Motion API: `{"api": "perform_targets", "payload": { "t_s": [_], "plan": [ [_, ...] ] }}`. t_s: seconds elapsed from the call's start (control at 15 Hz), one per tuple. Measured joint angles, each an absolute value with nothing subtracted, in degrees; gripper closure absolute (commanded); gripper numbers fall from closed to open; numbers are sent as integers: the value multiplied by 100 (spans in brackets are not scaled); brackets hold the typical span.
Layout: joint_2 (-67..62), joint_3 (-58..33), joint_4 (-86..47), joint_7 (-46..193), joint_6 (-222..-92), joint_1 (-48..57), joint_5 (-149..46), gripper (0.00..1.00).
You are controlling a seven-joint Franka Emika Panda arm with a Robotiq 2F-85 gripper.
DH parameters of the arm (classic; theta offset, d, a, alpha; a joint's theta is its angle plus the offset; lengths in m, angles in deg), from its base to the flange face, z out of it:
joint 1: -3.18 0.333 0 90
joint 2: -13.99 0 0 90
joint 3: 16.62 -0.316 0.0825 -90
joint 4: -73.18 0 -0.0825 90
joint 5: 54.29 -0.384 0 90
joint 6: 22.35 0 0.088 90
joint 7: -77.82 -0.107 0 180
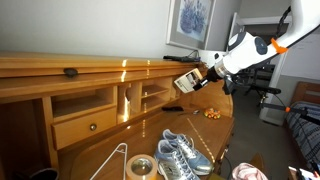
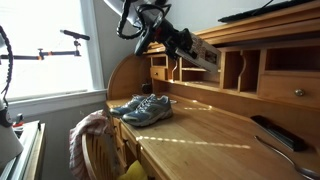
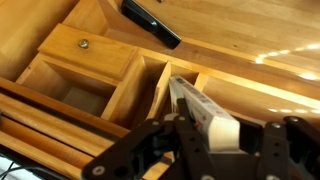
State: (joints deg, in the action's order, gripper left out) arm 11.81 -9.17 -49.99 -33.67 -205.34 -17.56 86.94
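My gripper should turn the flat white-and-grey book [image 2: 205,58] upright before it brings the book to the narrow cubbyhole [image 2: 233,69], because the book slants across the hutch's upright dividers.
My gripper [image 3: 205,140] is shut on a paperback book [image 3: 200,108], held end-on in front of the open cubbyholes [image 3: 150,85] of a wooden desk hutch. In both exterior views the book [image 1: 189,82] [image 2: 203,54] hangs in the air just before the hutch shelves, above the desk top. The gripper [image 1: 205,74] [image 2: 178,42] is close to the cubbyholes but the book does not touch them.
A pair of grey-blue sneakers [image 1: 180,155] [image 2: 142,107] lies on the desk. A black remote [image 3: 150,22] [image 2: 276,133] lies on the desk top. A small drawer with a knob [image 3: 85,48] sits beside the cubbyholes. A tape roll [image 1: 139,168] and a wire hanger [image 1: 125,152] lie near the front edge.
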Motion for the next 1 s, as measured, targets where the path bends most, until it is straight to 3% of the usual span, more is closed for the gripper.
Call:
{"api": "perform_targets", "payload": {
  "t_s": [0.67, 1.0],
  "plan": [
    [786, -1052, -4564, -3896, -20700, -2110, 8825, 94],
    [508, -1715, -4233, -4086, -20940, -2656, 8921, 94]
  ]
}}
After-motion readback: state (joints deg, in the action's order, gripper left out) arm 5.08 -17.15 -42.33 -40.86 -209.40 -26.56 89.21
